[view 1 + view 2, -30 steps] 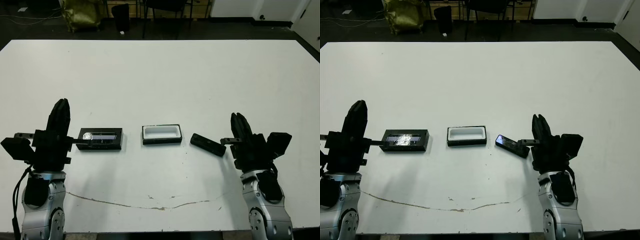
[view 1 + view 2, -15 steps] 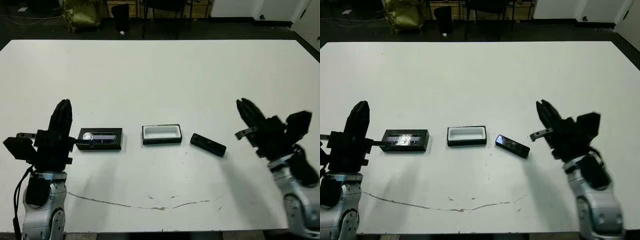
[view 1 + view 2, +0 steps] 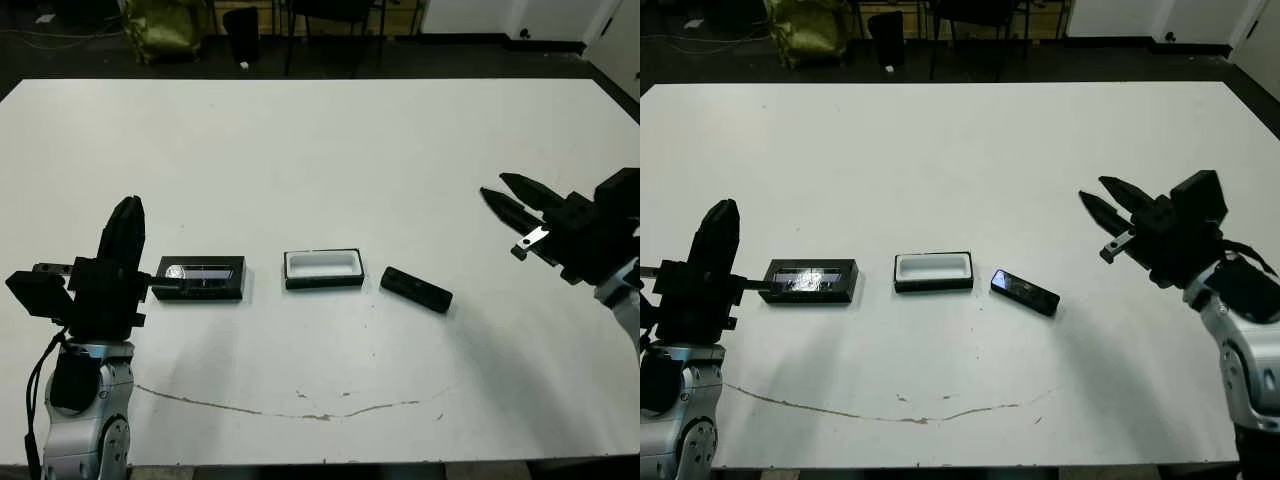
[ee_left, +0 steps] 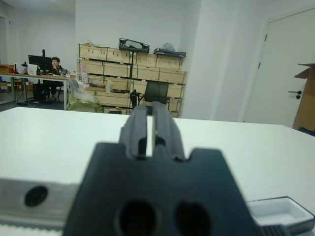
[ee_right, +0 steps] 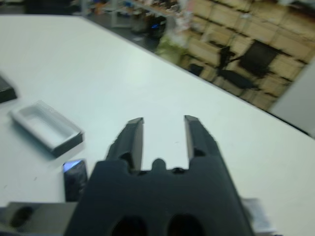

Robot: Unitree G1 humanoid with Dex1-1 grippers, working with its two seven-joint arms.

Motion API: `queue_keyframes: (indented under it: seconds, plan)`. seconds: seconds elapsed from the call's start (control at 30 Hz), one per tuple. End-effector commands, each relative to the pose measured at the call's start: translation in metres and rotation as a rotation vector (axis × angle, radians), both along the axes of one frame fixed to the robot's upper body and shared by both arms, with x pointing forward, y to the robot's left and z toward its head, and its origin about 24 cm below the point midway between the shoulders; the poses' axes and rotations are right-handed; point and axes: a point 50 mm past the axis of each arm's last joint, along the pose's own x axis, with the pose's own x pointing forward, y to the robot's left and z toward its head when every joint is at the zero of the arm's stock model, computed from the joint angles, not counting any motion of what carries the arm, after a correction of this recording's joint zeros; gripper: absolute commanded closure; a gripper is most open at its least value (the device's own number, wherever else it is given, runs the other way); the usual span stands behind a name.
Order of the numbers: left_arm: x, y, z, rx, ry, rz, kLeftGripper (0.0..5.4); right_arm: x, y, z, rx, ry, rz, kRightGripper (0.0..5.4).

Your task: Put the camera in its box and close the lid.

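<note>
The camera (image 3: 416,289) will sink within the rim of a long hollow (image 3: 324,264) in the white lining when the robot lowers it in, since the hollow is shaped like the camera.
The camera (image 3: 416,289), a slim black bar, lies slanted on the white table just right of the box (image 3: 323,268), a shallow black tray with a white lining and nothing inside. The lid (image 3: 200,277), a flat black panel with a silver round mark, lies left of the box. My left gripper (image 3: 127,205) points level toward the far edge, shut, just left of the lid and touching nothing. My right gripper (image 3: 493,186) hovers open and empty, well right of the camera and farther back. In the right wrist view the camera (image 5: 75,179) and box (image 5: 45,127) lie off to one side of the open fingers (image 5: 134,132).
A thin brown crack line (image 3: 300,412) runs along the table near its front edge. Chairs and a yellow bag (image 3: 165,25) stand on the floor beyond the far edge. A person (image 4: 55,64) sits at a desk far behind, by shelves of boxes.
My right arm has lifted and swung right and back, away from the camera, and its fingers have spread apart. The left arm, lid, box and camera have not moved.
</note>
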Motion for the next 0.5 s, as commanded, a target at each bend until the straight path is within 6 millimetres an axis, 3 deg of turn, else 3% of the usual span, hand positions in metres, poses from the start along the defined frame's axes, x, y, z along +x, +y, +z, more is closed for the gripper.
queue_keyframes:
  seconds: [0.03, 0.33, 0.5]
  plan:
    - [0.000, 0.004, -0.006, 0.021, 0.036, 0.005, 5.40, 0.004, -0.001, -0.007, -0.015, 0.058, 0.038, 3.00]
    - [-0.001, 0.005, -0.007, 0.019, 0.039, 0.002, 5.40, 0.005, 0.006, -0.019, -0.035, 0.137, 0.162, 0.98]
    - [-0.001, 0.005, -0.009, 0.012, 0.048, 0.008, 5.40, -0.002, 0.007, -0.036, -0.010, 0.230, 0.186, 0.03]
